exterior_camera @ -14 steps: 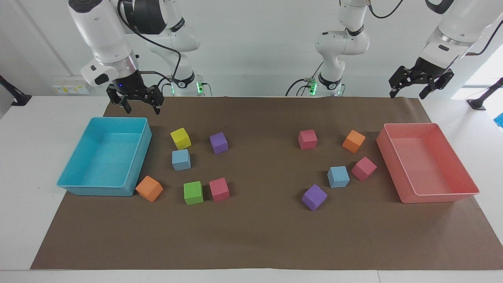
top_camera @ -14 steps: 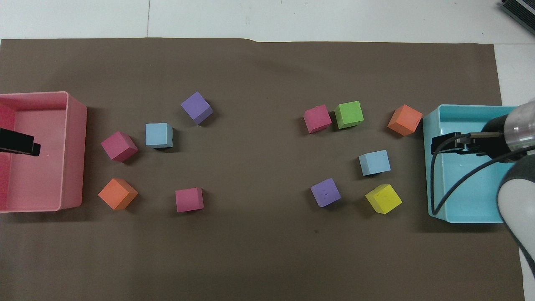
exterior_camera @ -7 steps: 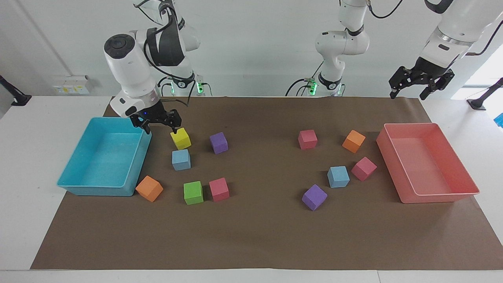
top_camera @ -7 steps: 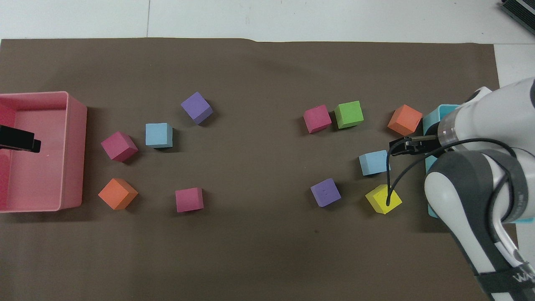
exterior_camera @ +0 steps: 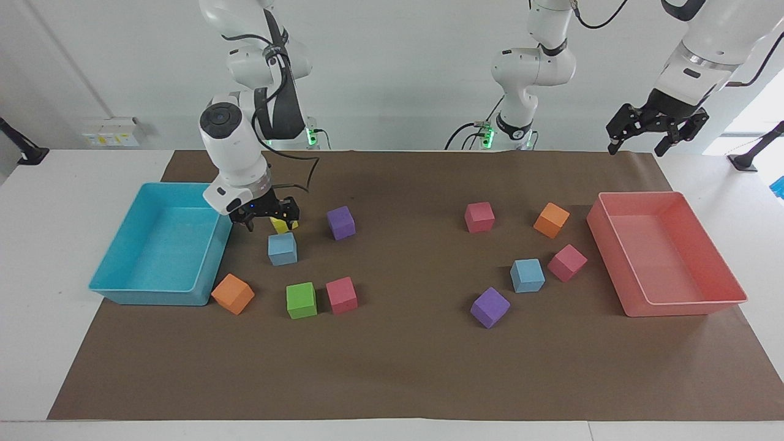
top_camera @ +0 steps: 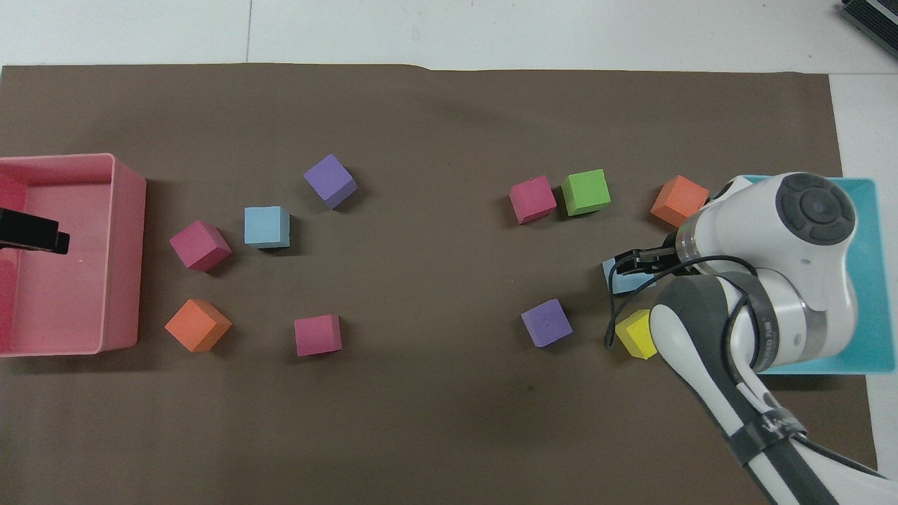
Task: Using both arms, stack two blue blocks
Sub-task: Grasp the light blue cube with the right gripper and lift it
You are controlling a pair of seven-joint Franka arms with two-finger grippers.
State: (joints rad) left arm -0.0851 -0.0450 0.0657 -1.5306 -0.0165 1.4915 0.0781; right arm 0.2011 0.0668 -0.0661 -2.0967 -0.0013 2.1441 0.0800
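Observation:
The robot's right gripper is open across the blue block's sides [exterior_camera: 294, 251], which stand clear, so it should go on moving down over the blue block [exterior_camera: 281, 244] until the gripper's fingers are on both sides of the block.
One blue block [exterior_camera: 282, 248] [top_camera: 621, 280] lies toward the right arm's end of the table, just farther from the robots than a yellow block [exterior_camera: 283, 226] [top_camera: 635, 334]. The other blue block [exterior_camera: 527, 275] [top_camera: 267, 226] lies toward the left arm's end, beside a pink block [exterior_camera: 567, 262]. My right gripper [exterior_camera: 269, 222] [top_camera: 626, 263] hangs open and low over the yellow block and the near edge of the first blue block, holding nothing. My left gripper [exterior_camera: 640, 142] [top_camera: 43, 238] waits open, high over the pink tray.
A cyan tray [exterior_camera: 153, 297] stands beside the right arm's cluster and a pink tray [exterior_camera: 686, 306] at the left arm's end. Purple [exterior_camera: 340, 222], green [exterior_camera: 301, 300], orange [exterior_camera: 233, 293] and pink [exterior_camera: 341, 295] blocks surround the first blue block. A purple block [exterior_camera: 489, 307] lies by the other.
The right arm has swung from the cyan tray's edge toward the table's middle and come down over the yellow and blue blocks. The left arm has not moved.

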